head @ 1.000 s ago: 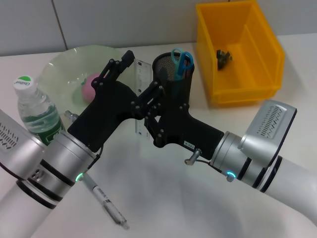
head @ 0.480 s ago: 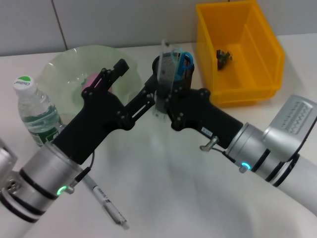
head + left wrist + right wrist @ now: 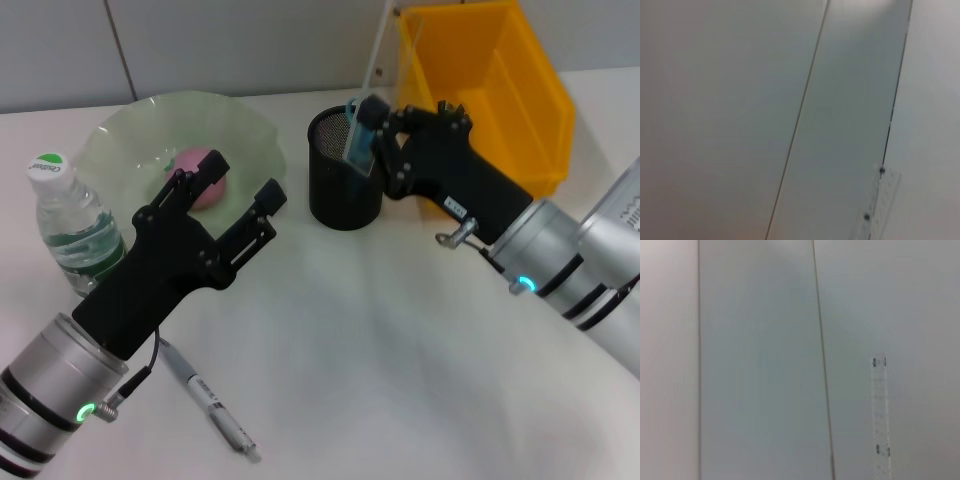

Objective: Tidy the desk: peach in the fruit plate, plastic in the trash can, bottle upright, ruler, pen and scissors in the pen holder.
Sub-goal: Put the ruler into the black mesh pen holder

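Note:
Next, I move the ruler to the pen holder's open side (image 3: 324, 130) with my right gripper before lowering it, as the ruler's lower end (image 3: 357, 164) hangs over the scissors' side.
My right gripper (image 3: 372, 128) is shut on the clear ruler (image 3: 380, 50), which it holds nearly upright, lower end at the rim of the black mesh pen holder (image 3: 340, 195). The ruler (image 3: 881, 200) also shows in the left wrist view, and the ruler (image 3: 880, 410) in the right wrist view. A blue scissors handle (image 3: 352, 104) peeks out of the holder behind the ruler. My left gripper (image 3: 243, 178) is open and empty, hovering near the green fruit plate (image 3: 120, 135) with the pink peach (image 3: 195, 162) in it. The bottle (image 3: 65, 225) stands upright. The pen (image 3: 208, 398) lies on the table.
The yellow bin (image 3: 520, 90) stands at the back right, behind my right arm. A grey wall runs along the back of the white table (image 3: 380, 380).
The ruler has passed from between both grippers to the right one alone, which has swung it upright over the pen holder. My left arm has drawn back toward the front left, open.

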You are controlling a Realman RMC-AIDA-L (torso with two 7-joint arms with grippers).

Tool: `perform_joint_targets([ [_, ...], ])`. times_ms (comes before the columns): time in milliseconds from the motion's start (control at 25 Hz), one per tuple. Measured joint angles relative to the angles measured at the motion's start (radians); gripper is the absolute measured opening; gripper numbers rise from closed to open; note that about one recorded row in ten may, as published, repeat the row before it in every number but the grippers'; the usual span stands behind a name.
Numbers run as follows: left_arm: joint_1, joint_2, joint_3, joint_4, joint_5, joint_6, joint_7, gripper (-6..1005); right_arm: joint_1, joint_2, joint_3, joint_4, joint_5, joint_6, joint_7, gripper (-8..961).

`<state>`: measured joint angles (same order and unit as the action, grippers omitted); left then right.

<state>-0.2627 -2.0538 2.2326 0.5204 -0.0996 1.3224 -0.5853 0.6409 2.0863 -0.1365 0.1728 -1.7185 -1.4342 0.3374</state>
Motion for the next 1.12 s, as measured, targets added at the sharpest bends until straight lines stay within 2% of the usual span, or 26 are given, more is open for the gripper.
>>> perform_joint_targets([
  [240, 0.009, 0.001, 0.009, -0.014, 0.032, -0.002, -0.001, 792, 0.046, -0.002, 0.035, -0.034, 0.002, 0.026, -0.016, 62],
  [360, 0.009, 0.013, -0.011, -0.016, 0.12, -0.011, -0.023, 792, 0.081, -0.002, 0.05, -0.041, 0.003, 0.087, -0.015, 65],
  [640, 0.01, 0.032, -0.061, -0.018, 0.202, -0.029, -0.098, 791, 0.112, -0.002, 0.082, -0.043, 0.004, 0.212, -0.008, 72],
  [960, 0.005, 0.034, -0.146, -0.028, 0.326, -0.058, -0.171, 791, 0.155, -0.002, 0.084, -0.038, 0.002, 0.364, 0.013, 80],
  [1120, 0.004, 0.031, -0.165, -0.028, 0.35, -0.063, -0.176, 791, 0.166, -0.001, 0.078, -0.04, -0.001, 0.387, 0.03, 83],
])
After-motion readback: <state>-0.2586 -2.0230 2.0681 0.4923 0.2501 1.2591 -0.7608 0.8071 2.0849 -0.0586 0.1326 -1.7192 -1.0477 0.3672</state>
